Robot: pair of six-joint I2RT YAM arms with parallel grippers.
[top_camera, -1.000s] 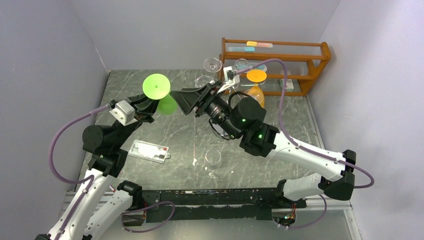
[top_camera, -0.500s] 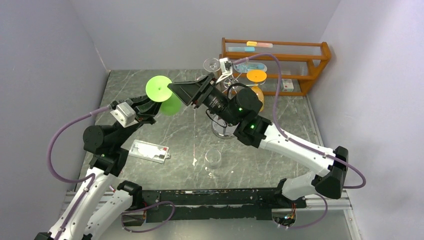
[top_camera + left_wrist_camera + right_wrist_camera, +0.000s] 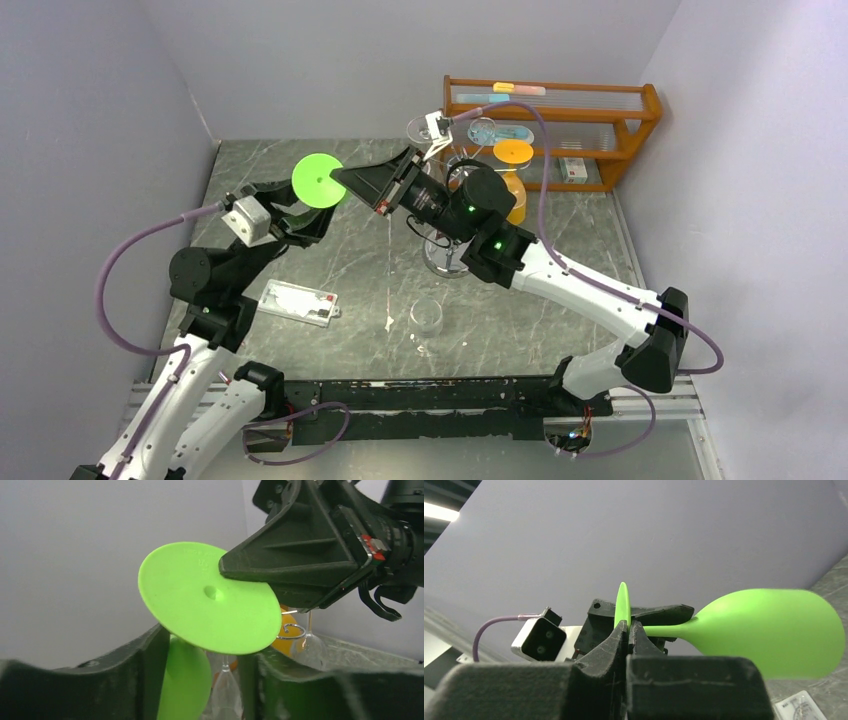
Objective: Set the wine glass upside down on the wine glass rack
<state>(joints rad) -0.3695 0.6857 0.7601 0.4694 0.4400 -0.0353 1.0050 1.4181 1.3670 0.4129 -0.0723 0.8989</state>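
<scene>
My right arm is across the rack, holding the wine glass's foot. My left gripper should grip the foot's opposite rim to free my right arm.
The wine glass is bright green and lies tilted in the air, its round foot facing up and toward the camera. My right gripper is shut on the foot's rim, and the stem and bowl stretch away to the right. My left gripper is open, its fingers standing either side of the stem, with a gap on the right side. The chrome wine glass rack stands behind my right arm, which hides its pole. A scroll arm shows beyond the foot.
Clear glasses and an orange glass hang upside down on the rack. Another clear glass stands on the table near the front. A white flat box lies at the left. A brown wooden shelf fills the back right.
My right gripper moved left to the green foot and shut on its rim. My left gripper, shut on the glass before, has opened around the stem.
</scene>
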